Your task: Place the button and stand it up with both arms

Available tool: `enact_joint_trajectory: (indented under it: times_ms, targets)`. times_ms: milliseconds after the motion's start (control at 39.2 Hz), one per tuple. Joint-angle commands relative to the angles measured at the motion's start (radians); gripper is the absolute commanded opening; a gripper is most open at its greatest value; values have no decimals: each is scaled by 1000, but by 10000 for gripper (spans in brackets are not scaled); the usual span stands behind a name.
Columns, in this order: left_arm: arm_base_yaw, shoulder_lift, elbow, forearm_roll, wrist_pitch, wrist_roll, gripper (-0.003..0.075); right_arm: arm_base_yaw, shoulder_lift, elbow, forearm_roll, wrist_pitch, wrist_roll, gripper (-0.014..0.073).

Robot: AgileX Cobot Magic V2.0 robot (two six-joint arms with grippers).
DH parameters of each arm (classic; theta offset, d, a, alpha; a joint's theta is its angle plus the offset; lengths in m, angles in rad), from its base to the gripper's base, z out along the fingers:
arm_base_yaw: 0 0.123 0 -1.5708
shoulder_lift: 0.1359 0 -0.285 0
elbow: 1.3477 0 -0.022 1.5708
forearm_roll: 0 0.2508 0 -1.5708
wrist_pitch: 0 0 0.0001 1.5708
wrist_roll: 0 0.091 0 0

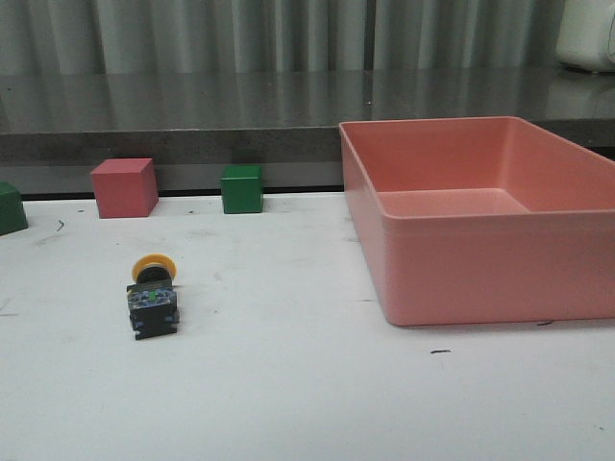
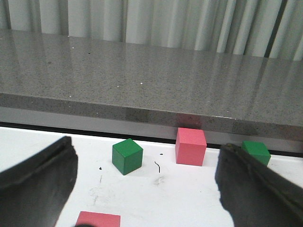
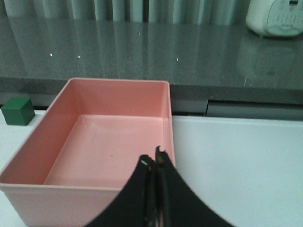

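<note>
The button lies (image 1: 154, 288) on its side, a long way from my right gripper at the pink bin, so next my left gripper grabs its black body (image 1: 153, 309) and turns it so the cap is up.
The button (image 1: 153, 296) lies on its side on the white table at the left in the front view, yellow cap pointing away, black body toward me. Neither arm appears in the front view. In the left wrist view my left gripper (image 2: 147, 177) is open, its two dark fingers (image 2: 35, 177) wide apart over bare table, with nothing between them; the button is out of that view. In the right wrist view my right gripper (image 3: 155, 160) is shut, fingertips pressed together with nothing held, above the near wall of the pink bin (image 3: 102, 189).
The large pink bin (image 1: 461, 279) fills the right of the table. A pink cube (image 1: 124, 187) and green cubes (image 1: 241, 189) (image 1: 12, 208) line the back edge. The left wrist view shows a green cube (image 2: 127, 156), pink cube (image 2: 191, 146), another green cube (image 2: 255, 152) and a pink block (image 2: 98, 220).
</note>
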Motion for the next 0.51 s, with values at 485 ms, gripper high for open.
enact_joint_trajectory:
  times_ms: [485]
  targets:
    - [-6, 19, -40, -67, -78, -1, 564, -7, -103, 1, -19, -101, -9, -62]
